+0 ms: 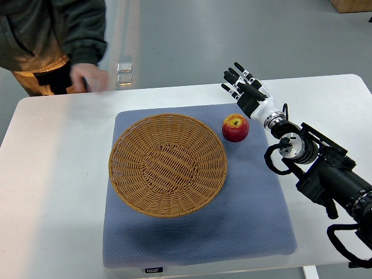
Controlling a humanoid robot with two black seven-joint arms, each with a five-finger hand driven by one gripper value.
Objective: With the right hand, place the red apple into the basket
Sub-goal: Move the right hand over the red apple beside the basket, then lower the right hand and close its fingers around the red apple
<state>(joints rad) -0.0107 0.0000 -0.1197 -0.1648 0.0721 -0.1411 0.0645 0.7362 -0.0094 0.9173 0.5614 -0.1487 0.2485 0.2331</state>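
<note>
My right gripper should swing its wrist round and cup the red apple (235, 128) from above, because its fingers point past the apple toward the table's far edge (216, 86).
A red apple (235, 128) with a yellowish top stands on the blue-grey mat (256, 203), just right of the round wicker basket (168, 163). The basket holds nothing. My right hand (242, 86) hovers a little beyond and to the right of the apple, fingers spread and straight, holding nothing. Its arm runs down to the picture's right edge. The left arm does not show.
The mat lies on a white table (52, 192). A person in a dark jacket stands at the far left corner, one blurred hand (90, 77) over the table's back edge. A small clear object (124, 71) sits near that edge.
</note>
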